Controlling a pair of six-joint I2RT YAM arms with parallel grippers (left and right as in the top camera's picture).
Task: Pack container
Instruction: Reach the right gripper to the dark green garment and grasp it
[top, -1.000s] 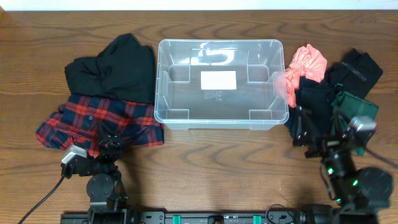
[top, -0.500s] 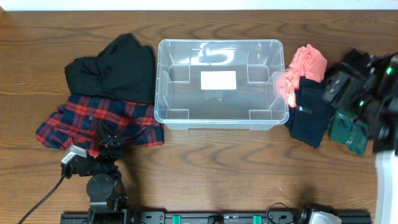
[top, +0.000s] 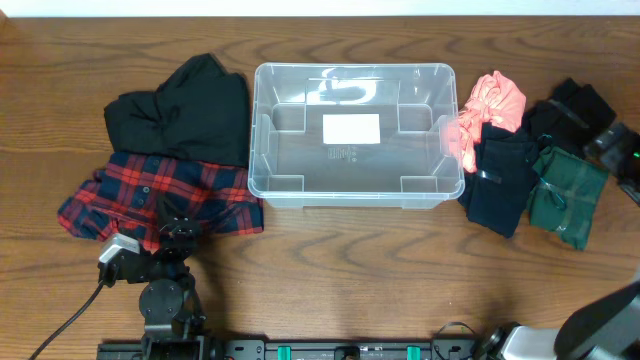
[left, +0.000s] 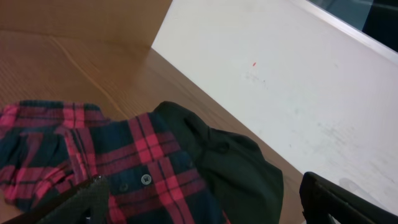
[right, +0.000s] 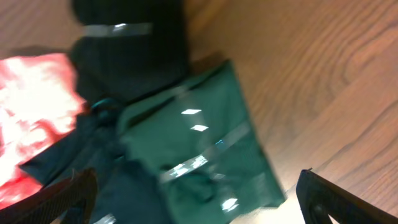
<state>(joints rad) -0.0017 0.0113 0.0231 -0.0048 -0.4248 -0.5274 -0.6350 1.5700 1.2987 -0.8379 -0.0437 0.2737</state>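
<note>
The green garment's outer edge (top: 591, 208) is free of its neighbours under my open right gripper. I should keep going down until the fingers close on that edge (right: 252, 198).
The clear plastic container (top: 262, 130) stands mid-table with nothing in it; a white label shows on its base. My left gripper (top: 172, 228) is open at the front edge of a red plaid shirt (top: 150, 195); in the left wrist view its fingers (left: 199, 211) straddle the plaid shirt (left: 130, 155) and a black garment (left: 239, 171). My right gripper (top: 614, 145) is open at the far right, above a green garment (top: 563, 195). In the right wrist view its fingers (right: 199, 208) show sharp, either side of that green garment (right: 199, 137), which is blurred.
A black garment (top: 185, 110) lies left of the container above the plaid shirt. Right of it lie a coral garment (top: 492, 100), a navy garment (top: 498, 180) and another black garment (top: 572, 105). The right arm's base shows at the lower right corner (top: 600, 320).
The right arm has swung from over the right clothes pile out to the far right edge. The left arm and the clothes have not moved.
</note>
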